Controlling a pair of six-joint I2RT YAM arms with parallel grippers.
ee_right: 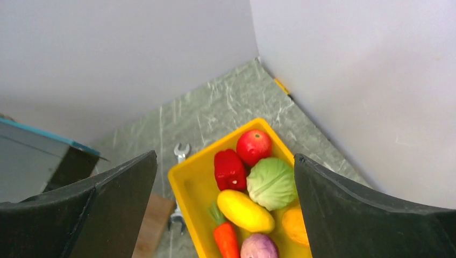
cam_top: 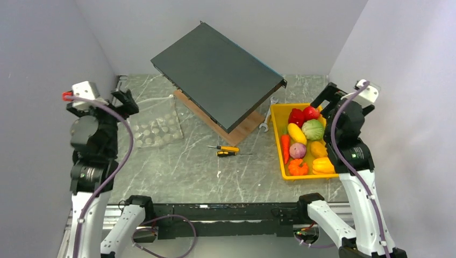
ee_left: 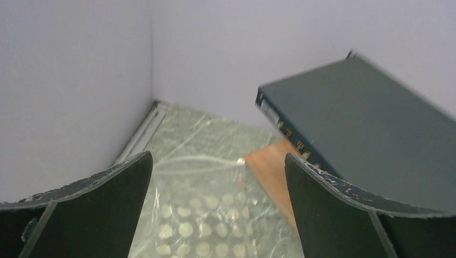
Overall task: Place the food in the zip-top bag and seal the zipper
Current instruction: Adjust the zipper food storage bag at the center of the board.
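Note:
The zip-top bag's zipper ends (cam_top: 172,97) against the wooden board, so my left gripper needs to pinch the bag's near edge (cam_top: 141,144) and pull the bag toward the front before opening it.
The clear dotted zip-top bag (cam_top: 155,128) lies flat on the table at the left; it also shows in the left wrist view (ee_left: 204,226), its whitish zipper strip (ee_left: 199,160) at the far edge. The toy food sits in a yellow tray (cam_top: 276,141): red pepper (ee_right: 229,169), red round fruit (ee_right: 254,147), green cabbage (ee_right: 272,183), yellow piece (ee_right: 245,211), orange carrot (ee_right: 228,241), purple piece (ee_right: 259,248). My left gripper (cam_top: 125,100) is open and empty above the bag. My right gripper (cam_top: 332,97) is open and empty above the tray.
A dark flat box (cam_top: 218,74) rests tilted on a wooden board (cam_top: 236,133) at the back centre. A yellow-handled screwdriver (cam_top: 226,149) and a second tool (cam_top: 232,154) lie mid-table. A wrench (cam_top: 267,119) lies left of the tray. Grey walls close in both sides.

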